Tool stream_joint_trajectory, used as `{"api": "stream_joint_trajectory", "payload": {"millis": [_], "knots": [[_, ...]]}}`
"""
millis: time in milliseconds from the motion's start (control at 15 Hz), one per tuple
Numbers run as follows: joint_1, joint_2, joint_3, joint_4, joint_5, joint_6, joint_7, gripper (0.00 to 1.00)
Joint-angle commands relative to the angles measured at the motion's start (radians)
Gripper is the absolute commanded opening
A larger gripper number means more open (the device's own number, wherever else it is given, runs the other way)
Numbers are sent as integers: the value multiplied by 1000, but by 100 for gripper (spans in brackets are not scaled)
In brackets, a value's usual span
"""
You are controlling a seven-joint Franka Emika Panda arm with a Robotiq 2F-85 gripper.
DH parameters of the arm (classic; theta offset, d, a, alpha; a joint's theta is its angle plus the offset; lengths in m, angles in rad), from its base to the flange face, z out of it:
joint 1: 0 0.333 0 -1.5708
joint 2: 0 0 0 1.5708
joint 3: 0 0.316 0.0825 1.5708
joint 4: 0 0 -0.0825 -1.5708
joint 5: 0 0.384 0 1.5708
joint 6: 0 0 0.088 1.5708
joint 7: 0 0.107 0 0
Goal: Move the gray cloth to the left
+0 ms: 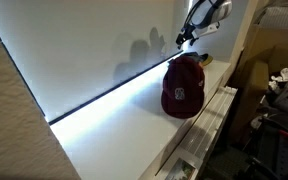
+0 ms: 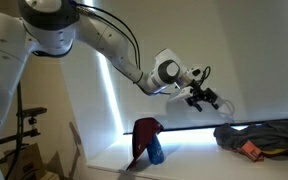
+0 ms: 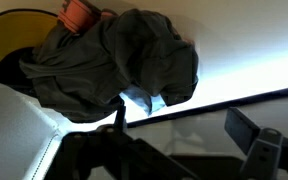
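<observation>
The open fingers of the robot's gripper hang over the dark strip (image 3: 189, 111) by the wall, so the robot should swing outward over the gray cloth (image 3: 74, 48) beside the orange object before it lowers.
The gray cloth (image 2: 269, 133) lies crumpled on the white surface against the wall. In the wrist view it (image 3: 114, 60) fills the upper left of the frame. My gripper (image 2: 206, 98) hovers in the air above and beside the cloth, apart from it. It also shows near the top of an exterior view (image 1: 189, 38). In the wrist view the two fingers stand wide apart with nothing between them (image 3: 179, 125), so the gripper is open and empty. One fingertip sits just below the cloth's edge.
A maroon cap (image 1: 182, 90) rests on the white shelf; it also shows in an exterior view (image 2: 147, 135). An orange object (image 3: 79, 12) and a yellow item (image 3: 2, 35) lie with the cloth. The wall runs close behind; clutter stands beyond the shelf edge (image 1: 274, 110).
</observation>
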Motion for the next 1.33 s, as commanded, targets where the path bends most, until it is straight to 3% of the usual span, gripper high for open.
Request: {"api": "stream_joint_trajectory", "payload": {"millis": [0,133,200,333,467,533,733,800,933,1000,1267], "knots": [[-90,20,-16,19,78,1,-32,100],[-119,53,-60,40,117,-17,13,100],[-78,15,-44,7,91,-2,-3,100],[-106,24,-56,9,92,1,-15,100],[-89,22,-50,9,91,1,-11,100],[-104,15,-19,0,119,7,-35,100],[-107,68,-45,54,115,-96,-15,100],[-1,120,-101,121,58,-173,126,100],[29,168,-126,182,19,-281,221,100],[-31,98,-84,92,48,-196,131,100],[-14,122,-90,113,45,-206,154,100]]}}
